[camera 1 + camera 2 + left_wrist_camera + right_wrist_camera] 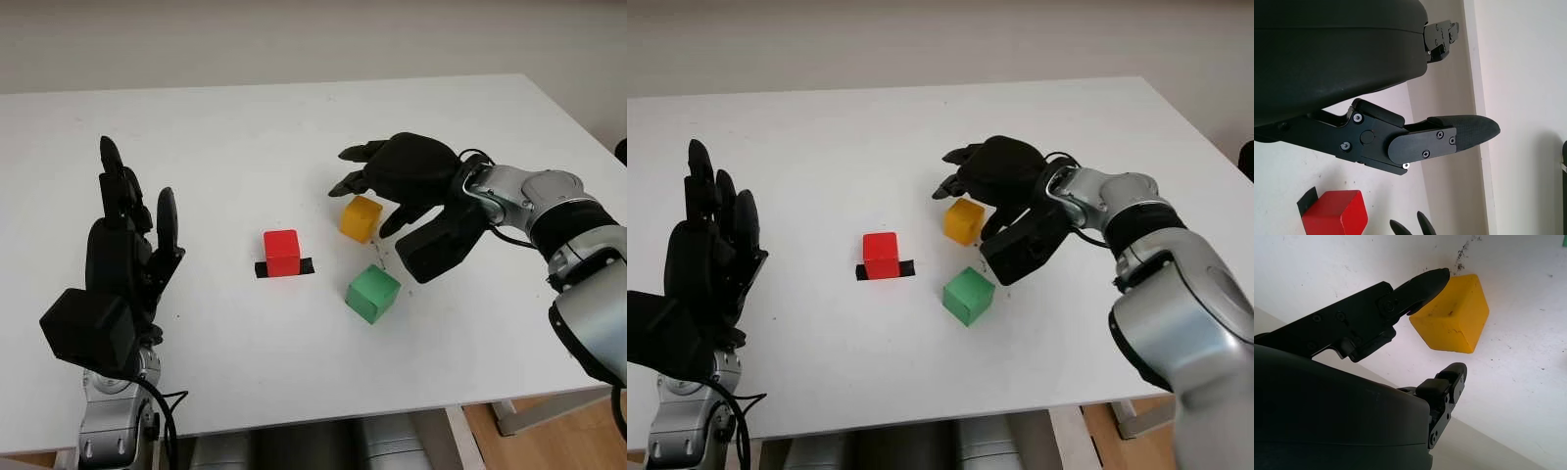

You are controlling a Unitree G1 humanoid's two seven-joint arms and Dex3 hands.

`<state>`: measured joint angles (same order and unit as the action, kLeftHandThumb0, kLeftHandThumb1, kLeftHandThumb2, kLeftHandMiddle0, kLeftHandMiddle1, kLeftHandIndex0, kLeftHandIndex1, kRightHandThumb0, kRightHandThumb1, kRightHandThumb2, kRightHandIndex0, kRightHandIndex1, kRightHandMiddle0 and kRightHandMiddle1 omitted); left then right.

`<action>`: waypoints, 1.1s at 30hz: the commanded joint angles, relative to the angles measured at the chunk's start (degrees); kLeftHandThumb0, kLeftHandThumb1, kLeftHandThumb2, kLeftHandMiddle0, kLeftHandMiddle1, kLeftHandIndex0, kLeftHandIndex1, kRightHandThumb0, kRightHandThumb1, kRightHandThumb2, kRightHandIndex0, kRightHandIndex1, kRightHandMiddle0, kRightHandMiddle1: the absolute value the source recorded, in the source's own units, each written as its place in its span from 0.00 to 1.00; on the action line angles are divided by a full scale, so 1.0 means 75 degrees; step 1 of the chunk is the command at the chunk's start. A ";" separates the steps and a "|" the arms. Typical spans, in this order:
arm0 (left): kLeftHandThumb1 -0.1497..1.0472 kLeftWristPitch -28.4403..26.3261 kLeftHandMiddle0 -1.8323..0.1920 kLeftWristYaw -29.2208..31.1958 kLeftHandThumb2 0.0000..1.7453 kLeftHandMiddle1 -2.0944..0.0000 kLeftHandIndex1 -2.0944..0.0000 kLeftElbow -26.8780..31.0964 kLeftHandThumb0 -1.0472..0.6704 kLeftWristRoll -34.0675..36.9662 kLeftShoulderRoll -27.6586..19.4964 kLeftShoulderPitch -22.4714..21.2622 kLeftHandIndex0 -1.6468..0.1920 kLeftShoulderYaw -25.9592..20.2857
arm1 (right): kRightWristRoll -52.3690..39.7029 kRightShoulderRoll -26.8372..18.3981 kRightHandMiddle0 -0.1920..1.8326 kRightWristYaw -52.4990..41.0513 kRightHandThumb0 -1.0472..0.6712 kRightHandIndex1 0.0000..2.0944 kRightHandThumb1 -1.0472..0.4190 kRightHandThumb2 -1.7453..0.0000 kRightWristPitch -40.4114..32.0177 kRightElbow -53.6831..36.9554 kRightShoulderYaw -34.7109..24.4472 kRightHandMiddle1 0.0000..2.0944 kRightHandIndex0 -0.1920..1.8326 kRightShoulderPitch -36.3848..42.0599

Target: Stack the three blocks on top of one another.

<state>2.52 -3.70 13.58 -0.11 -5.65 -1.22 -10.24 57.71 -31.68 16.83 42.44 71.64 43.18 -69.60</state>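
I should expect more specks hidden under the yellow block when I lift it, because a trail of dark specks (379,255) runs up to the yellow block's edge (365,237).
A red block (281,252) sits on a black tape mark (307,265) at the table's middle. To its right lies a yellow block (361,217), and a green block (372,293) lies nearer the front edge. My right hand (362,189) hovers just behind and above the yellow block, open and holding nothing. In the right wrist view its fingers (1420,286) reach to either side of the yellow block (1454,320); I cannot tell whether they touch it. My left hand (127,211) is open at the table's left, well away from the blocks, with the red block (1334,213) beyond it.
The white table (245,127) stretches far behind the blocks. Its front edge runs close below the green block, and its right edge lies beyond my right forearm (534,201).
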 commanded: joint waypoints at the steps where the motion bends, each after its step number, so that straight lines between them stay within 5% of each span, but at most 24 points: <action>1: 1.00 0.0014 0.99 0.0006 0.32 0.97 0.99 0.0159 0.20 0.0020 0.0018 0.0064 1.00 0.0000 | 0.0038 0.0007 0.37 0.0047 0.32 0.02 0.16 0.97 -0.0067 0.0049 0.0068 0.05 0.23 0.0048; 22: 1.00 -0.0125 0.99 -0.0021 0.31 0.97 0.99 0.0487 0.21 -0.0055 0.0060 0.0384 1.00 0.0067 | 0.0341 0.0142 0.51 0.1156 0.38 0.03 0.10 0.96 -0.0348 0.0306 0.0473 0.11 0.26 0.0231; 23: 1.00 -0.0117 0.99 -0.0019 0.31 0.97 0.99 0.0483 0.21 -0.0050 0.0064 0.0391 1.00 0.0066 | 0.0331 0.0139 0.50 0.1211 0.38 0.03 0.09 0.96 -0.0326 0.0313 0.0465 0.14 0.26 0.0236; 25: 1.00 -0.0122 0.99 0.0000 0.31 0.97 0.99 0.0477 0.20 -0.0032 0.0064 0.0408 1.00 0.0065 | 0.0334 0.0136 0.42 0.1278 0.37 0.03 0.07 0.97 -0.0326 0.0325 0.0466 0.37 0.27 0.0234; 27: 1.00 -0.0134 0.99 0.0015 0.31 0.97 0.99 0.0461 0.20 -0.0039 0.0050 0.0411 1.00 0.0070 | 0.0319 0.0146 0.38 0.1272 0.37 0.03 0.07 0.97 -0.0362 0.0338 0.0454 0.49 0.28 0.0226; 33: 1.00 -0.0324 0.99 -0.0029 0.30 0.98 0.99 0.0509 0.21 -0.0061 0.0075 0.0389 1.00 0.0083 | -0.0103 0.0158 0.35 0.0913 0.39 0.03 0.08 0.97 -0.0254 0.0344 0.0147 0.56 0.29 0.0205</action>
<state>0.40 -3.69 16.08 -0.38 -5.43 1.31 -9.88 58.06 -30.84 24.03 40.15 73.97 45.40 -68.13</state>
